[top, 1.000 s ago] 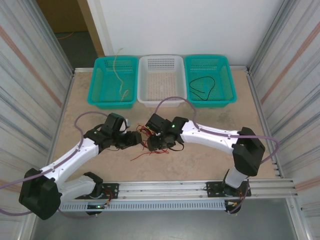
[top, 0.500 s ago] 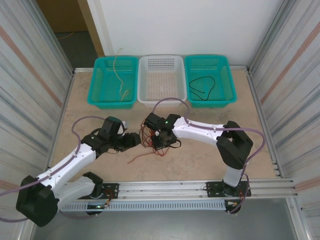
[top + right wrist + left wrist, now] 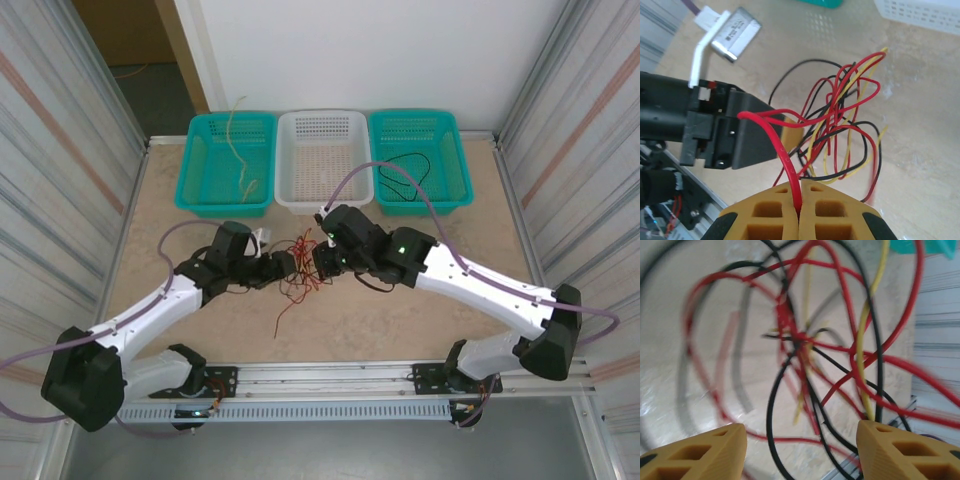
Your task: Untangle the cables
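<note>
The red cable in my right gripper still goes into the knot (image 3: pixel 830 118), so my left gripper should hold the tangle (image 3: pixel 795 337) back while my right gripper pulls the cable free.
A tangle of thin red, black and yellow cables (image 3: pixel 302 270) hangs between my two grippers at the table's middle. My right gripper (image 3: pixel 319 260) is shut on one red cable (image 3: pixel 786 155), which rises from its closed fingertips (image 3: pixel 799 189) and bends toward the bundle (image 3: pixel 840 120). My left gripper (image 3: pixel 287 266) faces the tangle from the left, open. Its yellow fingers (image 3: pixel 725 440) stand wide apart with the knot (image 3: pixel 799 337) just beyond them and black and red strands crossing the gap. One red strand (image 3: pixel 283 318) trails toward the near edge.
At the back stand three baskets: a teal one (image 3: pixel 190 165) with a pale tan cable (image 3: pixel 242 160), a white one (image 3: pixel 323 195), and a teal one (image 3: pixel 452 160) with a black cable (image 3: pixel 405 175). The metal rail (image 3: pixel 330 375) runs along the near edge.
The right arm has swung its elbow out to the right and its gripper has moved up with the red cable. The left gripper has moved right, closer to the tangle.
</note>
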Tool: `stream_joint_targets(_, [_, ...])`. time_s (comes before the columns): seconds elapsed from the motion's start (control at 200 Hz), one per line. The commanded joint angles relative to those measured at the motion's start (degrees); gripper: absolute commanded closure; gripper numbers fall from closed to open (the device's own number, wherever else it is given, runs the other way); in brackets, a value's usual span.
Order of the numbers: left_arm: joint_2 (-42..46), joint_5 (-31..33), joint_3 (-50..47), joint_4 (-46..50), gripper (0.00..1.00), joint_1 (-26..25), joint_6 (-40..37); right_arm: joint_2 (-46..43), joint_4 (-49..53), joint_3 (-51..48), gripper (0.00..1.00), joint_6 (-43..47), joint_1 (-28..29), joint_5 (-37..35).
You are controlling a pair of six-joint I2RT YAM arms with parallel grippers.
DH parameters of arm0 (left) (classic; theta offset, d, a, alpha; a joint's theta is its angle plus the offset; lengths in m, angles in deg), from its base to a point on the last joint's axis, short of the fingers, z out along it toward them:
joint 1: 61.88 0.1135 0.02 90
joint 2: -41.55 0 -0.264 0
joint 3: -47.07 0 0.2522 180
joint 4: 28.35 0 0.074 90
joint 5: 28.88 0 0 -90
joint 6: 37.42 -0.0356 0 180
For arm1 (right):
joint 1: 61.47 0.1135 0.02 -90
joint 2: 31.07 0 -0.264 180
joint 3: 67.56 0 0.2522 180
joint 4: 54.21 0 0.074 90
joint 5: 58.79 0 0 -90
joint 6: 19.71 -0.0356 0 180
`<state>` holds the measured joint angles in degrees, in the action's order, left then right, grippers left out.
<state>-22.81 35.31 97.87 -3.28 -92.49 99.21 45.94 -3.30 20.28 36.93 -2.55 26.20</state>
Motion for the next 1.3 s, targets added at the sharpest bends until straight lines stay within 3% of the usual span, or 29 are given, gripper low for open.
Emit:
stream_joint_targets(0.0, [-0.8,-3.3,0.5,-9.3,0.35,-0.3,0.5,-1.4,-2.8,1.9,1.0,2.1,-2.4,2.8])
stream_joint_targets(0.095, [-0.7,-3.5,-0.4,-14.5,0.31,-0.3,1.7,-2.5,-4.8,1.6,1.0,1.8,-4.6,6.3])
stream_joint_targets(0.19, [-2.0,-1.6,0.6,-13.2,0.32,-0.3,1.4,-3.5,-6.8,1.7,1.0,1.8,-5.0,7.7])
stream_joint_targets(0.336, [-7.1,0.2,3.4,-7.6,0.39,-0.3,1.0,-5.9,-8.8,2.0,1.0,1.8,-5.0,8.6])
stream_joint_targets(0.526, [-12.5,-1.6,1.1,-13.5,0.48,-0.3,4.6,-11.6,-10.9,1.7,1.0,1.8,-6.4,9.5])
stream_joint_targets(0.711, [-11.8,-0.5,0.4,-11.3,0.51,-0.1,3.6,-14.8,-11.0,2.2,1.0,1.8,-9.8,11.6])
stream_joint_targets(0.857, [-3.0,0.8,-1.5,-11.2,0.39,0.3,2.2,-15.0,-9.6,1.9,1.0,2.0,-11.9,12.4])
stream_joint_targets(1.057, [9.8,1.0,-2.0,-12.0,0.13,0.7,-0.6,-13.8,-9.3,0.1,1.0,1.9,-12.0,14.4])
stream_joint_targets(1.293, [4.6,-1.4,2.1,-13.9,0.01,-3.0,-6.3,-11.3,-12.4,-1.0,1.0,0.6,-11.5,17.8])
